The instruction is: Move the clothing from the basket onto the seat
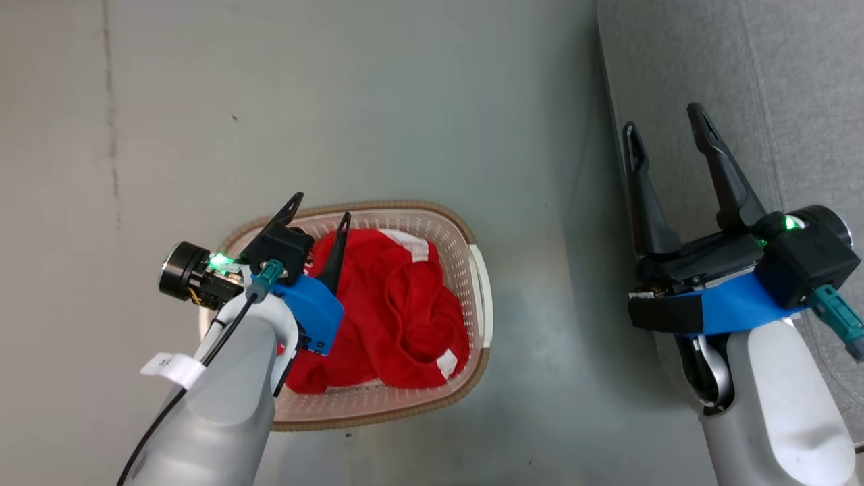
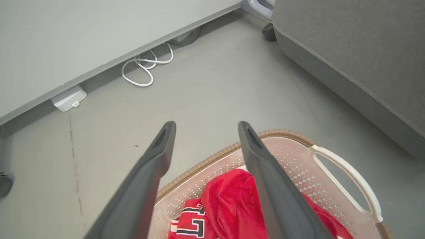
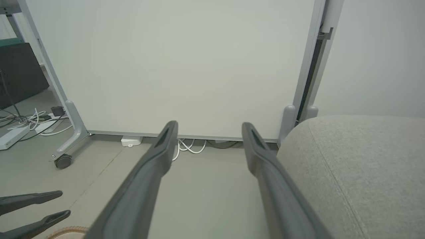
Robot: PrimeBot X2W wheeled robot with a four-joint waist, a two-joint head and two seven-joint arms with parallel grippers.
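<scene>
My gripper will leave another garment, hidden under the crumpled red clothing (image 1: 397, 300), in the basket when it lifts, because black-white lettering (image 2: 194, 223) peeks out from under that clothing.
The cream basket (image 1: 480, 283) with its brown rim stands on the floor, holding the crumpled red clothing (image 1: 395, 310). White trim shows on the red cloth, and black-white lettering (image 2: 191, 224) peeks out in the left wrist view beside the red cloth (image 2: 229, 205) and basket wall (image 2: 292, 159). My left gripper (image 1: 320, 208) hovers open over the basket's far left corner, holding nothing. My right gripper (image 1: 665, 128) stands open and empty over the left edge of the grey seat (image 1: 776, 81), which also appears as the seat (image 3: 358, 172) on the right and the seat (image 2: 358, 56).
A white wheeled partition (image 3: 186, 66) stands beyond the floor, with white cables (image 2: 146, 66) and a small white box (image 2: 69, 98) at its foot. A caster (image 3: 62, 161) and more cables lie at far left. Bare grey floor (image 1: 337, 101) surrounds the basket.
</scene>
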